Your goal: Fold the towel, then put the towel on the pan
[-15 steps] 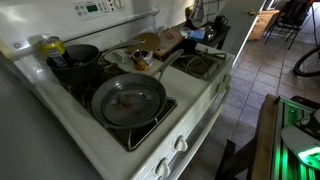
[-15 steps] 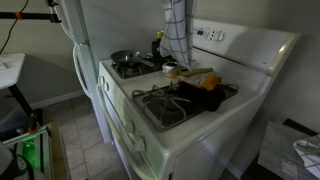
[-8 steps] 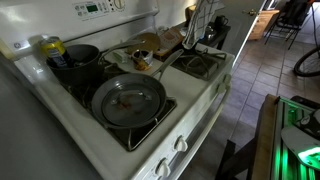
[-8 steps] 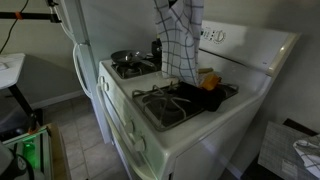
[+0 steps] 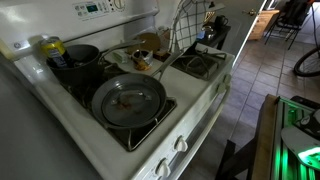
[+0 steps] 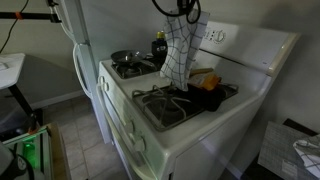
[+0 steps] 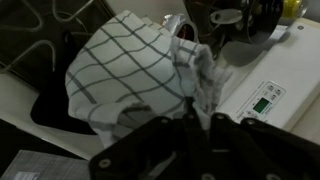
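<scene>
I should lay the towel (image 6: 181, 50) over the empty burner (image 6: 165, 107) before I move it to the pan, because it hangs loose from the bunched corner in my gripper.
A white towel with a dark grid pattern (image 6: 180, 50) hangs in the air over the middle of the stove, pinched at its top by my gripper (image 6: 186, 10). It also shows in an exterior view (image 5: 188, 28). In the wrist view the towel (image 7: 130, 70) droops away from my black fingers (image 7: 160, 140), which are shut on a bunched corner. The grey round pan (image 5: 128, 100) sits on the front burner, apart from the towel; it also shows in an exterior view (image 6: 124, 58).
A dark pot (image 5: 78, 58) with a yellow can in it stands on the back burner behind the pan. A wooden board with small items (image 5: 150, 45) lies mid-stove. A black object (image 6: 208, 97) rests by the far burners. The control panel (image 7: 266, 100) is behind.
The gripper has lowered the hanging towel towards the stove. The towel has swung and now hangs more spread out. The pan has not moved.
</scene>
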Robot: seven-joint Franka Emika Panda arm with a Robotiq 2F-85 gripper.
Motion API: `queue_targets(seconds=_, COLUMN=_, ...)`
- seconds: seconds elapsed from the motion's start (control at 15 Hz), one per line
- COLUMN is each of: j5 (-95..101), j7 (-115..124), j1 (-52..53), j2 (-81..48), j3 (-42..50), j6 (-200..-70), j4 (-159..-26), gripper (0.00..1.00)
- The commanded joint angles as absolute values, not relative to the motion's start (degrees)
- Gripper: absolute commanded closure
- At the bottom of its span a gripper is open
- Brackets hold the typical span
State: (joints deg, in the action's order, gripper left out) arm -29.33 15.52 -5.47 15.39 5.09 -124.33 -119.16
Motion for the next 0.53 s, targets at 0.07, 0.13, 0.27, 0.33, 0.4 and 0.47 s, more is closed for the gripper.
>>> queue_targets(seconds=0.07, j5=-33.9, j7=11.2, j1=-3.4, j2=11.3, j3=5.8, j6=-124.6, j4=-112.6, gripper=0.98)
queue_targets(seconds=0.13, j5=-34.0, j7=10.5, j1=-3.1, j2=11.1, j3=5.6, j6=-124.0, j4=-111.2, gripper=0.98)
queue_targets(seconds=0.27, j5=-33.2, j7=9.1, j1=-2.8, j2=10.7, j3=5.5, j6=-122.9, j4=-109.5, gripper=0.98)
queue_targets(seconds=0.33, j5=-32.3, j7=8.4, j1=-2.9, j2=10.5, j3=5.5, j6=-121.9, j4=-109.2, gripper=0.98)
queue_targets(seconds=0.4, j5=-31.7, j7=7.5, j1=-2.9, j2=10.5, j3=5.7, j6=-120.7, j4=-109.2, gripper=0.98)
queue_targets(seconds=0.47, j5=-31.6, j7=6.7, j1=-3.0, j2=10.7, j3=5.9, j6=-119.5, j4=-109.9, gripper=0.98)
